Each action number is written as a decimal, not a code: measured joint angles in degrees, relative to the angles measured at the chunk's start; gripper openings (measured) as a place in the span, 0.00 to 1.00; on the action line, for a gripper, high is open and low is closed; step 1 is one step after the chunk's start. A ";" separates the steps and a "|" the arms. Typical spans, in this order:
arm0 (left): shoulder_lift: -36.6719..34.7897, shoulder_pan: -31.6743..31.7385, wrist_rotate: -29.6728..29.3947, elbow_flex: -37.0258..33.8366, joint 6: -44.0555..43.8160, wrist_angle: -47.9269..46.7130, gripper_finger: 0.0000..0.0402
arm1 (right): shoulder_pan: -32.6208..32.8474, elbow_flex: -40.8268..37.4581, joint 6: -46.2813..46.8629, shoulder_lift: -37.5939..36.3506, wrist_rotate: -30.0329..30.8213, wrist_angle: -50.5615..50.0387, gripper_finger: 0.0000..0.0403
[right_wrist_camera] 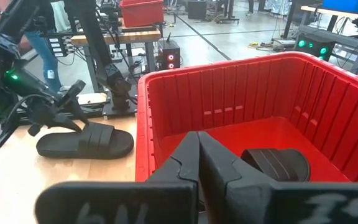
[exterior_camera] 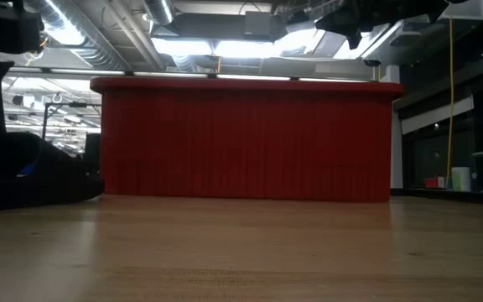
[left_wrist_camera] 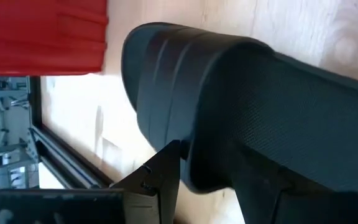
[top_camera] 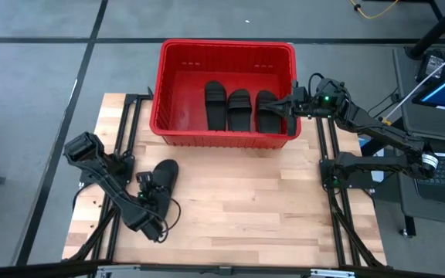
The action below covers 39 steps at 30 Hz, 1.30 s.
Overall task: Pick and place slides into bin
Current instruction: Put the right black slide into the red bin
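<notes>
The fingers of my left gripper touch only the back edge of the lone slide's strap [left_wrist_camera: 195, 132], so next I open them and reach farther over the strap's side [left_wrist_camera: 166, 122] before I lift.
The red bin [top_camera: 226, 54] stands at the table's far edge and holds three black slides [top_camera: 240, 108] lying side by side on its floor. A fourth black slide [top_camera: 167, 174] lies on the wooden table in front of the bin's left corner. It also shows in the right wrist view [right_wrist_camera: 89, 140]. My left gripper [top_camera: 150, 188] is at this slide's left side, shut on it. My right gripper [top_camera: 283, 106] is shut and empty, over the bin's right wall [right_wrist_camera: 143, 124]. My left gripper has the slide's side, by the wide strap [left_wrist_camera: 278, 118], between its fingers. One finger [left_wrist_camera: 160, 177] lies against the strap's outer face; the other is inside [left_wrist_camera: 188, 155] the strap, in the foot opening. The fingers come low from the table's near left. The slide lies on the table.
Bare wooden table [top_camera: 269, 201] stretches to the right of and in front of the lone slide. The bin's front wall [exterior_camera: 241, 138] rises high above the table top. Black frame rails [top_camera: 118, 131] run along both table sides. Other workbenches [right_wrist_camera: 129, 31] stand beyond the table.
</notes>
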 joint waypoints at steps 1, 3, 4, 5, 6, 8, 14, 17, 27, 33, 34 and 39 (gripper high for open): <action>-0.05 0.14 -0.27 -0.29 -0.04 0.53 0.32 | 0.00 0.00 0.02 0.00 0.00 0.00 0.01; -0.05 0.25 -1.12 -0.88 -0.72 0.86 0.32 | 0.00 0.00 0.02 0.00 0.00 0.00 0.01; -0.05 0.32 -1.57 -1.08 -1.30 0.76 0.32 | 0.00 0.00 0.03 0.00 0.00 0.00 0.01; -0.06 0.50 -1.92 -1.22 -1.66 0.74 0.32 | 0.00 0.00 0.04 0.00 0.00 0.00 0.01; -0.17 0.69 -1.92 -1.46 -1.84 0.86 0.32 | 0.00 0.00 0.02 0.00 0.00 0.00 0.01; -0.63 1.16 -1.07 -2.02 -1.40 1.32 0.32 | 0.00 0.00 0.10 0.00 0.00 0.00 0.01; -3.19 2.18 -3.37 -3.08 -1.38 2.08 0.30 | 0.02 0.00 1.44 0.00 0.02 0.00 0.01; -4.82 2.83 -3.82 -3.08 -1.36 2.03 0.25 | 0.01 0.00 1.40 0.00 0.02 -0.01 0.01; -6.48 2.99 -3.51 -3.08 0.58 1.68 0.10 | 0.02 0.00 1.11 0.00 0.01 0.00 0.01; -6.48 3.91 -3.66 -3.08 0.33 1.66 0.01 | 0.01 0.01 1.09 0.00 0.02 -0.01 0.01; -6.48 4.08 -3.65 -3.08 0.21 1.66 0.01 | 0.02 0.00 1.09 0.00 0.02 -0.02 0.01; -6.48 4.11 -4.05 -3.08 2.12 1.73 0.02 | 0.02 0.01 1.09 0.00 0.02 -0.02 0.01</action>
